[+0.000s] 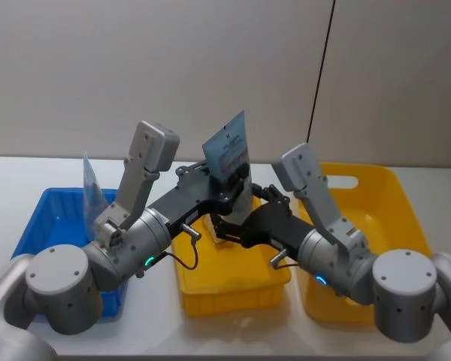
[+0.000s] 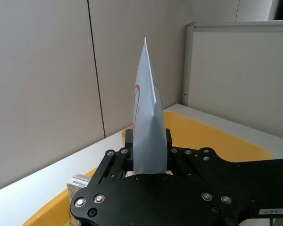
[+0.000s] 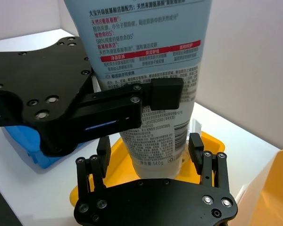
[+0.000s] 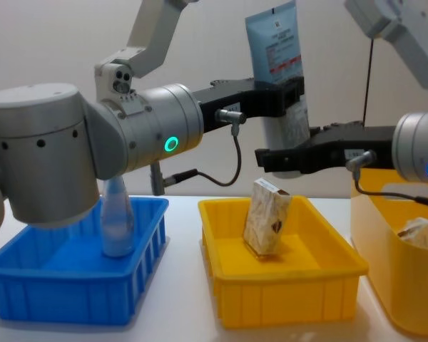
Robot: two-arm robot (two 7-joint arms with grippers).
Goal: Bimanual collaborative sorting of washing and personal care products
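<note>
I expect the pale blue squeeze tube to stay upright when I carry it by its lower end point(image 1: 242, 204), because its flat top point(image 1: 227, 138) stands straight above my left gripper.
A pale blue squeeze tube point(image 1: 227, 150) stands upright in the air over the middle yellow bin point(image 1: 233, 297). My left gripper point(image 1: 229, 177) is shut on its middle, the jaws clamped flat against it point(image 2: 148, 155). My right gripper point(image 3: 150, 150) is open just below, its fingers point(image 3: 195, 148) straddling the tube's lower end point(image 3: 153, 141) with a small gap. From the side, the right gripper point(image 4: 285, 158) sits under the left gripper point(image 4: 291, 96). One beige packet point(image 4: 267, 217) leans in the middle bin. Another packet point(image 4: 417, 231) lies in the right yellow bin point(image 4: 385, 271). A pale bluish squeeze tube point(image 4: 116, 221) stands in the blue bin point(image 4: 71, 285).
The three bins sit side by side on a white table point(image 1: 7, 180), blue at the left, yellow in the middle and at the right point(image 1: 395, 195). A grey wall stands close behind. Both arms cross over the middle bin.
</note>
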